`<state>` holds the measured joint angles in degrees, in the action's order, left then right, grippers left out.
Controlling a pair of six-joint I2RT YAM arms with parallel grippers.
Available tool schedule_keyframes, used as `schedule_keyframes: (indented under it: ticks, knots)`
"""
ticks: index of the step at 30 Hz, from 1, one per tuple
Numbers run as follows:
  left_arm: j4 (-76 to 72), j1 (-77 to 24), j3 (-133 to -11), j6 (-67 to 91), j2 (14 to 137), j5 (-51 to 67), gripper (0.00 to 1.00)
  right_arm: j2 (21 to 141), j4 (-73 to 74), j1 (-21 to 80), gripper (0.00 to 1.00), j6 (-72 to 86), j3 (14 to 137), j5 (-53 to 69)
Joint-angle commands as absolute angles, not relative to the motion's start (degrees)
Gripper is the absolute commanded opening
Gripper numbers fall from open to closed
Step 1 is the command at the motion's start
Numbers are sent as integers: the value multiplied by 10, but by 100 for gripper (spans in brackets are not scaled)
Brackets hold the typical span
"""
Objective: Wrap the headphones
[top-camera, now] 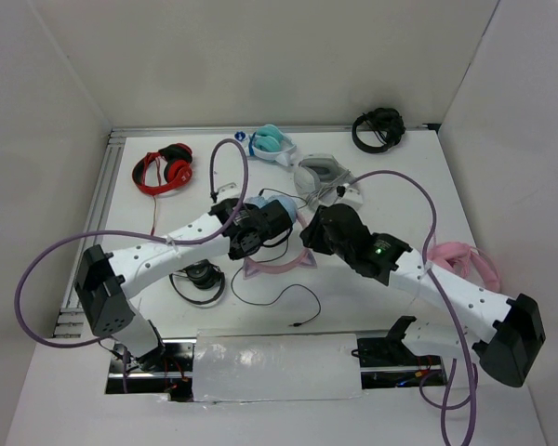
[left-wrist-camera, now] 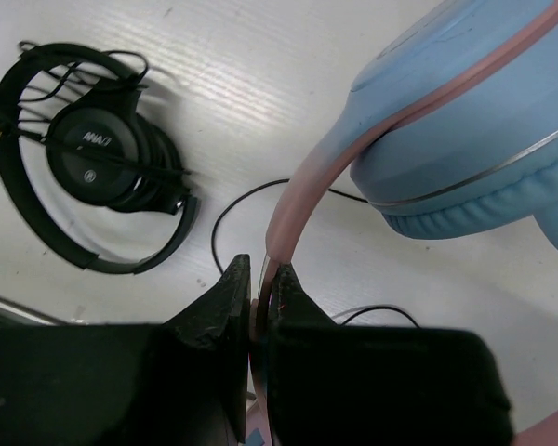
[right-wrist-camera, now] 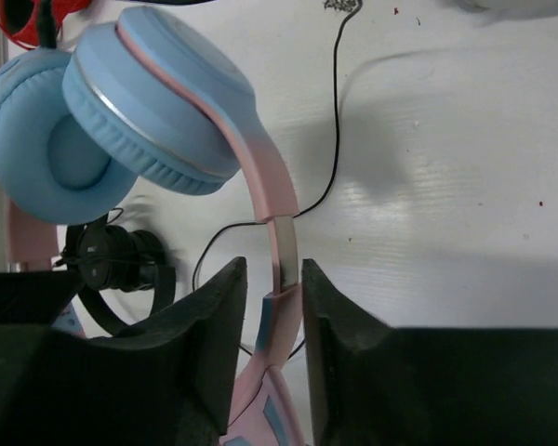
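The cable (left-wrist-camera: 221,221) is loose while my left gripper is closed on the headband (left-wrist-camera: 294,209), so next my left gripper leaves the headband to my right gripper and grabs the cable.
The headphones (top-camera: 281,265) have a pink headband with two cat ears and light blue ear cups (top-camera: 259,204). They sit mid-table between my two grippers. Their thin black cable (top-camera: 293,295) loops loosely on the table in front of them. My left gripper (top-camera: 260,230) is shut on one pink arm of the headband (left-wrist-camera: 293,200), just below a blue ear cup (left-wrist-camera: 465,139). My right gripper (top-camera: 312,234) straddles the other side of the headband (right-wrist-camera: 281,251). Its jaws stand narrowly apart, with a gap on the left side of the band. Both blue cups (right-wrist-camera: 149,102) show ahead of it.
Black headphones (top-camera: 200,279) lie under my left arm, also in the left wrist view (left-wrist-camera: 93,158). Red headphones (top-camera: 165,170), teal-and-white ones (top-camera: 272,142) and grey ones (top-camera: 321,177) lie at the back. Black ones (top-camera: 378,128) sit back right, all-pink ones (top-camera: 465,260) right.
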<state>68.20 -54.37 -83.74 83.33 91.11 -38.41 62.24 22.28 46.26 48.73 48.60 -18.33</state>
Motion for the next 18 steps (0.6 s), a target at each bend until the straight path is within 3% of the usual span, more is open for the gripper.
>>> schedule_keyframes:
  ticks: [1, 3, 6, 9, 10, 12, 14, 15, 18]
  knots:
    - [775, -557, -888, 957, 922, -429, 0, 633, 218, 466, 36, 471, 512, -199]
    - [789, -558, -900, 964, 925, -425, 0, 637, 221, 464, 34, 469, 514, -196]
    - [758, -564, -901, 947, 917, -424, 0, 655, 228, 464, 52, 458, 519, -185]
    - [701, -569, -883, 884, 898, -421, 0, 667, 202, 464, 56, 442, 514, -157]
    - [653, -569, -875, 842, 884, -416, 0, 671, 194, 464, 54, 435, 514, -148]
    - [601, -568, -846, 802, 860, -410, 0, 680, 192, 465, 37, 432, 519, -146]
    - [537, -568, -818, 754, 844, -403, 0, 685, 191, 464, 27, 428, 525, -151]
    - [517, -569, -807, 736, 836, -400, 1, 682, 190, 465, 16, 425, 528, -153]
    - [459, -569, -781, 691, 807, -388, 8, 675, 201, 469, 0, 420, 537, -180]
